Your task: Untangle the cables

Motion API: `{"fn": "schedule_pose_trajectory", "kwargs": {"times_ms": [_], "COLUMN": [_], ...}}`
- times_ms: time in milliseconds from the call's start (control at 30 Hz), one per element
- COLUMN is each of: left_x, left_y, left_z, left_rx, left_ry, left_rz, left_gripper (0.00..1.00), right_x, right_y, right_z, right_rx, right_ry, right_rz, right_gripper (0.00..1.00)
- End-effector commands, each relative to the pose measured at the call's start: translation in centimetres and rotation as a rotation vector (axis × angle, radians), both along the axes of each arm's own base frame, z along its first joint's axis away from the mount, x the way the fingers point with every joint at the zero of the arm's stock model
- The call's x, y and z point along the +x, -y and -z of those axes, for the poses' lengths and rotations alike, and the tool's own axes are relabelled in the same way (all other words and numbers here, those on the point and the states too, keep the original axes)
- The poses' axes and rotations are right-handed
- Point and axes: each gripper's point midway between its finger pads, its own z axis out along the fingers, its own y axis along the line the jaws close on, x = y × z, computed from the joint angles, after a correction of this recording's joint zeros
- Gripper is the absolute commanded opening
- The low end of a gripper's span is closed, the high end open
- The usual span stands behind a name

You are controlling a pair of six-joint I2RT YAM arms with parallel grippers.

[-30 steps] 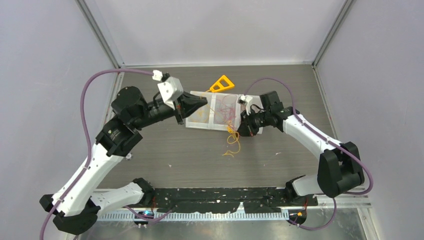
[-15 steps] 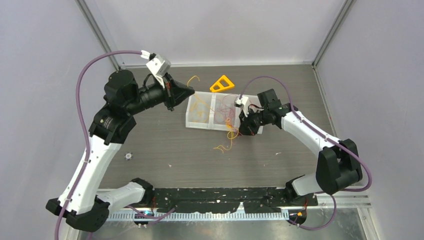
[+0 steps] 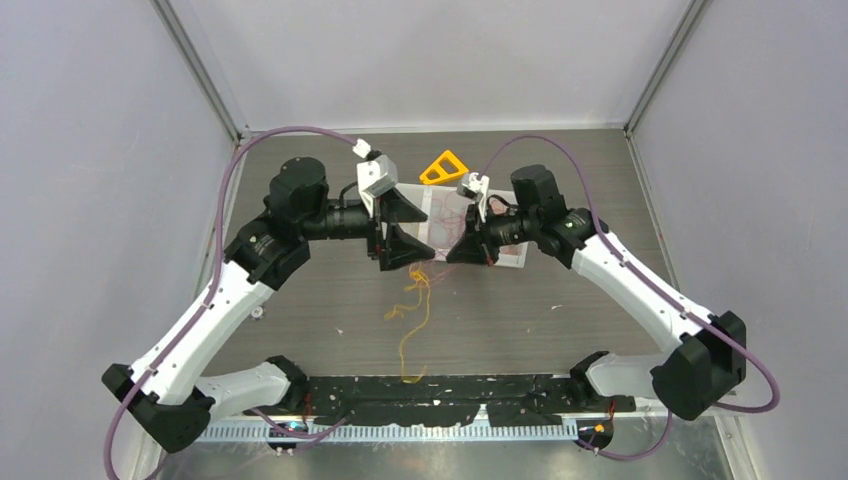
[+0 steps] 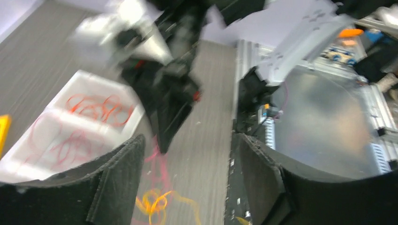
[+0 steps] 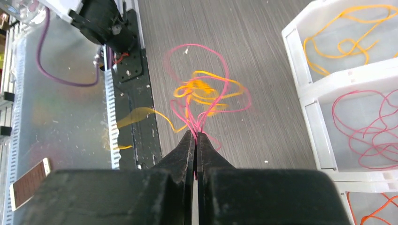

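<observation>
My gripper will pull the orange cable away, and that cable will slip free of the pink cable, because the orange cable's loops (image 3: 418, 274) hang loose under the pieces of pink cable.
A tangle of orange and pink cables (image 3: 415, 290) hangs from my right gripper (image 3: 452, 252), one orange strand trailing toward the front edge. In the right wrist view this gripper (image 5: 196, 135) is shut on the pink cable strands, with the orange and pink tangle (image 5: 206, 91) just beyond its tips. My left gripper (image 3: 404, 232) faces it from the left, open, nothing between its fingers. The left wrist view is blurred: its gripper (image 4: 187, 140) stands wide, looking at the right gripper (image 4: 173, 108), with the pink cable (image 4: 159, 164) and orange loops (image 4: 150, 204) below.
A white compartment tray (image 5: 328, 79) lies behind the grippers, with orange cables (image 5: 347, 42), pink cables (image 5: 371, 131) and red-orange ones (image 5: 375, 213) in separate sections. An orange triangle (image 3: 443, 167) sits behind the tray (image 3: 512, 256). A black taped strip (image 3: 440, 390) runs along the table front.
My left gripper swung from the back left toward the right gripper and opened. The right gripper lifted and shifted left with the tangle, which now hangs lower toward the front.
</observation>
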Motion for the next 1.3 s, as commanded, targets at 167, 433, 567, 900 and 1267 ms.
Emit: {"fn": "schedule_pose_trajectory", "kwargs": {"times_ms": [167,433,567,900,1267], "left_x": [3.4,2.3,2.7,2.6,0.8], "left_y": [-9.2,-8.7,-7.3,-2.4,-0.4], "left_z": [4.1,13.0,12.6,10.7,6.3], "left_rx": [-0.042,0.094,0.089,-0.036,-0.142], "left_ry": [0.117,0.233,0.298,0.291,0.259], "left_rz": [-0.296,-0.154,-0.128,-0.117,-0.055], "left_gripper": [0.73,0.71,0.71,0.50,0.02], "right_x": [-1.2,-2.6,-3.3,-4.7,-4.2], "right_y": [-0.5,-0.6,-0.4,-0.7,-0.2], "right_z": [-7.7,-11.1,-12.0,-14.4,-12.2], "right_rx": [0.240,0.318,0.319,0.351,0.271], "right_ry": [0.095,0.156,0.203,0.333,0.294], "right_rz": [0.033,-0.031,-0.078,-0.160,-0.131], "right_gripper": [0.05,0.05,0.05,0.05,0.06]}}
